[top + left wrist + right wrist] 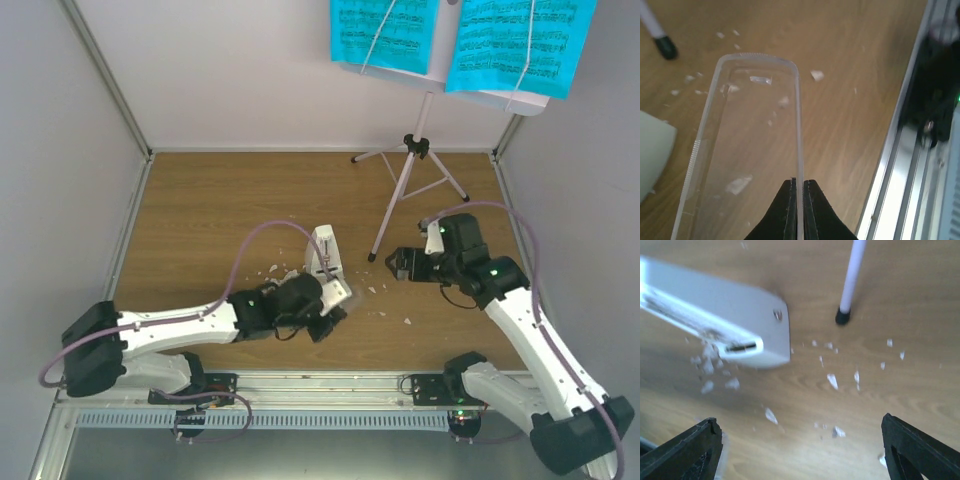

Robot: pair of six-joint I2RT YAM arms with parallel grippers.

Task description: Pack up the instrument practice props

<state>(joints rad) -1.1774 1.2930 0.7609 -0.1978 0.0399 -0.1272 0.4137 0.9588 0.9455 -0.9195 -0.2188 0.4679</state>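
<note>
The clear cover is held by one long edge (799,150) in my left gripper, with its far end (759,64) free, so my open right gripper should keep moving to that end until its fingers are on both sides of it.
The white pyramid metronome (324,251) stands mid-table and also shows in the right wrist view (725,325). My left gripper (335,305) is shut on the edge of its clear cover (747,145), held just right of the metronome above the table; the cover also shows in the top view (338,293). My right gripper (400,264) is open and empty, right of the metronome and near a foot of the music stand (410,185). The stand foot shows in the right wrist view (842,316). Cyan sheet-music pages (455,40) sit on the stand's desk at the back right.
Small white crumbs (385,310) lie scattered on the wooden table around the metronome and show in the right wrist view (832,381). White walls enclose the table on three sides. A metal rail (330,390) runs along the near edge.
</note>
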